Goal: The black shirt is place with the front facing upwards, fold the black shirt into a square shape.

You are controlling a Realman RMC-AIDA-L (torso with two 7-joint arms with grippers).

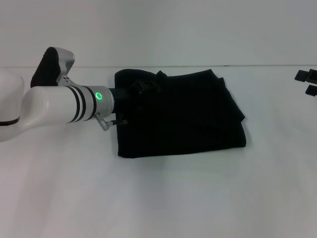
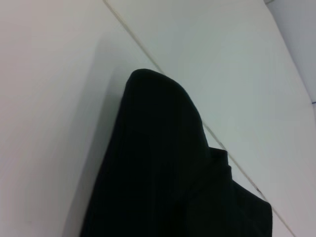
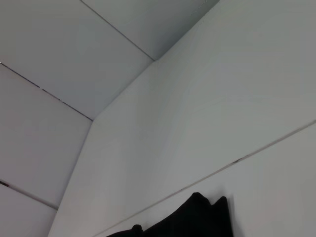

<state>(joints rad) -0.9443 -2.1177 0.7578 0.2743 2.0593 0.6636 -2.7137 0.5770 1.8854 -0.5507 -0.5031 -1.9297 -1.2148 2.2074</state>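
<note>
The black shirt's slanted layers [image 1: 231,101] are on my right gripper's side, so my left gripper should move away and my right gripper should reach their far corner [image 1: 213,78].
The black shirt [image 1: 181,114] lies folded into a rough square in the middle of the white table [image 1: 163,198], with no lettering showing. My left arm reaches in from the left, and my left gripper [image 1: 134,93] sits over the shirt's far left corner, black against the black cloth. The left wrist view is filled low down by a rounded fold of the shirt [image 2: 163,168]. My right gripper [image 1: 308,83] is parked at the far right edge, well off the shirt, its two fingertips apart and empty. A strip of the shirt [image 3: 192,219] shows in the right wrist view.
A seam in the table runs just behind the shirt. Bare white tabletop lies in front of the shirt and to both sides.
</note>
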